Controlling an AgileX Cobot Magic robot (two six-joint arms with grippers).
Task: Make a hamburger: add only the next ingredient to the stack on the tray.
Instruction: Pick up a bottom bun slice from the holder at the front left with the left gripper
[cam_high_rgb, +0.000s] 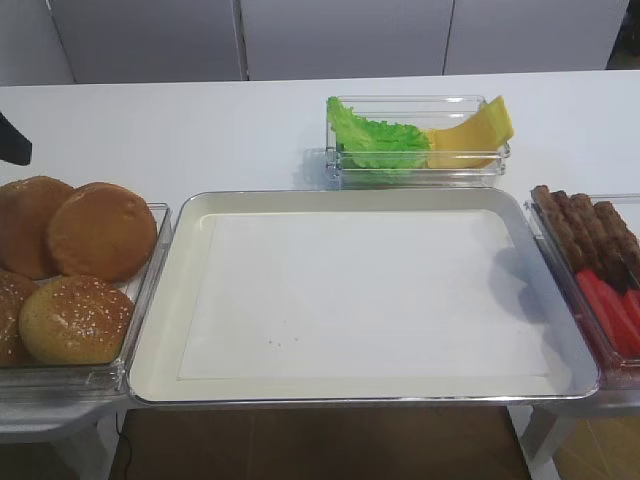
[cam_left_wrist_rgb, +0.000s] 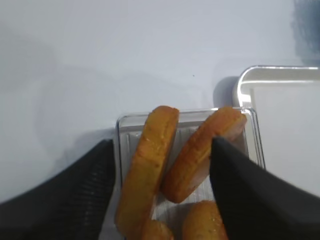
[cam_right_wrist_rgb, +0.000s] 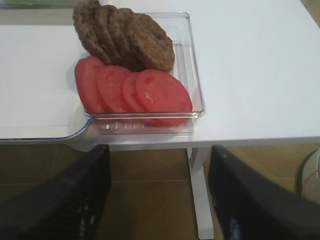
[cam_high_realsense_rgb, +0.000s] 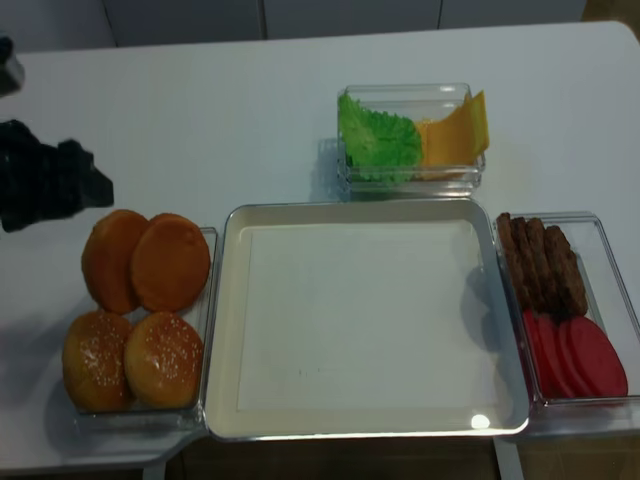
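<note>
I should expect the hidden side of the seedless bun half (cam_high_realsense_rgb: 108, 262) to be pale when I lay it crust down, because the bun half shows its smooth brown crust (cam_high_realsense_rgb: 106, 254).
Two smooth seedless bun halves lean on edge in the back of a clear bin (cam_high_rgb: 150, 300), one (cam_left_wrist_rgb: 149, 165) to the left of the other (cam_left_wrist_rgb: 200, 152); in the high view they are the left bun (cam_high_rgb: 25, 225) and the right bun (cam_high_rgb: 100, 232). My left gripper (cam_left_wrist_rgb: 161, 145) hangs open just above, and its fingers straddle both halves without gripping either. The tray (cam_high_rgb: 190, 215) holds only bare white paper, and no stack shows on it. My right gripper (cam_right_wrist_rgb: 159, 150) is open and empty, low in front of the table edge.
Two sesame-seeded buns (cam_high_rgb: 75, 320) fill the front of the bun bin. Lettuce (cam_high_rgb: 375, 140) and cheese (cam_high_rgb: 475, 130) sit in a bin behind the tray. Patties (cam_right_wrist_rgb: 125, 37) and tomato slices (cam_right_wrist_rgb: 135, 92) fill the bin right of the tray. My left arm (cam_high_realsense_rgb: 45, 180) hovers over the table's left side.
</note>
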